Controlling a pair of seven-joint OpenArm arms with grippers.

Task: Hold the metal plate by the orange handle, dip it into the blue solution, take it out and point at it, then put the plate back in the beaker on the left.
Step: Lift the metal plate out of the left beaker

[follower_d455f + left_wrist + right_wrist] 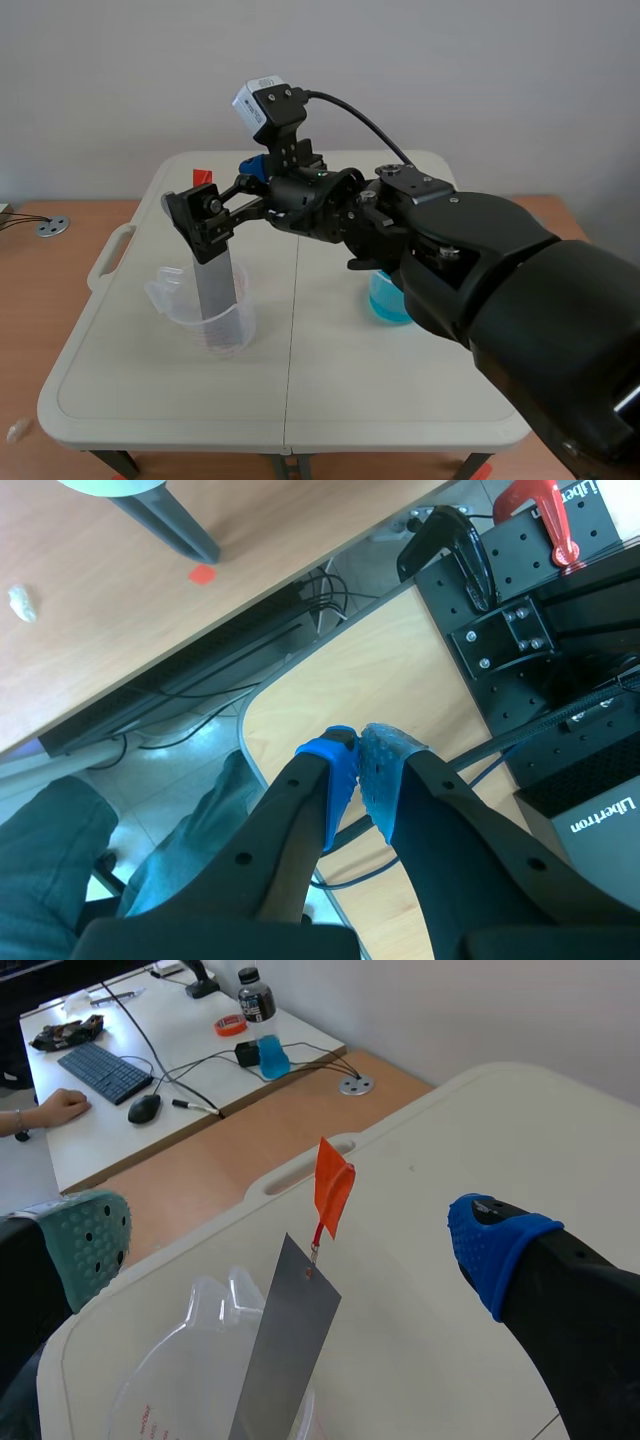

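The metal plate (215,286) will hang down below my right gripper when I lift it, because a thin wire link (313,1255) connects the orange handle to the plate's top edge.
A grey metal plate (216,283) stands tilted in the clear beaker (222,320) on the table's left. Its orange handle (203,176) sticks up at the top. My right gripper (207,218) has come across the table from the right and is open. In the right wrist view the orange handle (332,1194) and the plate (285,1350) rise between my right gripper's (290,1245) spread fingers, touching neither pad. The beaker of blue solution (385,300) sits partly hidden behind my right arm. My left gripper (358,765) is shut on nothing, off the table, over a wooden desk edge.
The white folding table (300,400) has a carry slot (305,1170) at its left end. Beyond it a desk (150,1080) holds a keyboard, a mouse, a bottle and a person's hand. Near my left gripper are a black perforated mount (540,590) and a trouser leg (60,830).
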